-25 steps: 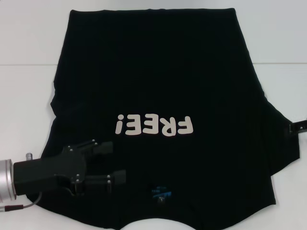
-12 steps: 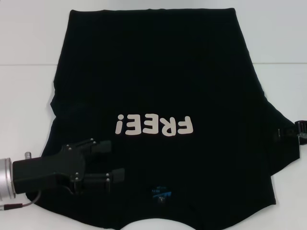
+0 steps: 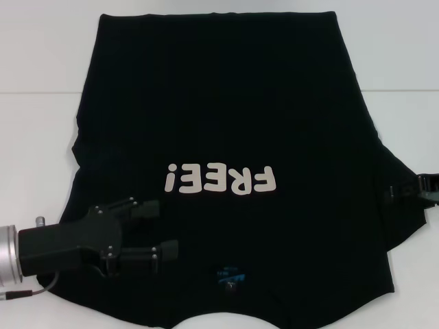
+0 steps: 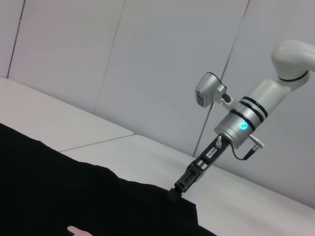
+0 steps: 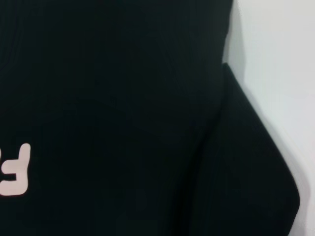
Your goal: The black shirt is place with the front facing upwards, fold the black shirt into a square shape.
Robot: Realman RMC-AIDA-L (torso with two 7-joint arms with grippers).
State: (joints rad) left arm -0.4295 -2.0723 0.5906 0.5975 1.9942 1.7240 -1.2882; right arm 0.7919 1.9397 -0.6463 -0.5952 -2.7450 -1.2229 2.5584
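The sleeve at my right gripper sticks out past the side of the black shirt, so next my right gripper folds that sleeve in over the body first.
The black shirt lies spread front up on the white table, its white "FREE!" print near the middle and the blue neck label at the near edge. My left gripper hovers open over the shirt's near left part, by the shoulder, with nothing between its fingers. My right gripper shows only as a tip at the shirt's right sleeve edge. In the left wrist view the right gripper touches that sleeve's edge. The right wrist view is filled by the black shirt and its sleeve.
The white table shows bare on both sides of the shirt and along the far edge. A seam line crosses the table at the back. Light wall panels stand behind the table.
The right gripper's tip has shifted slightly at the right sleeve edge. The left gripper has stayed almost where it was, still open.
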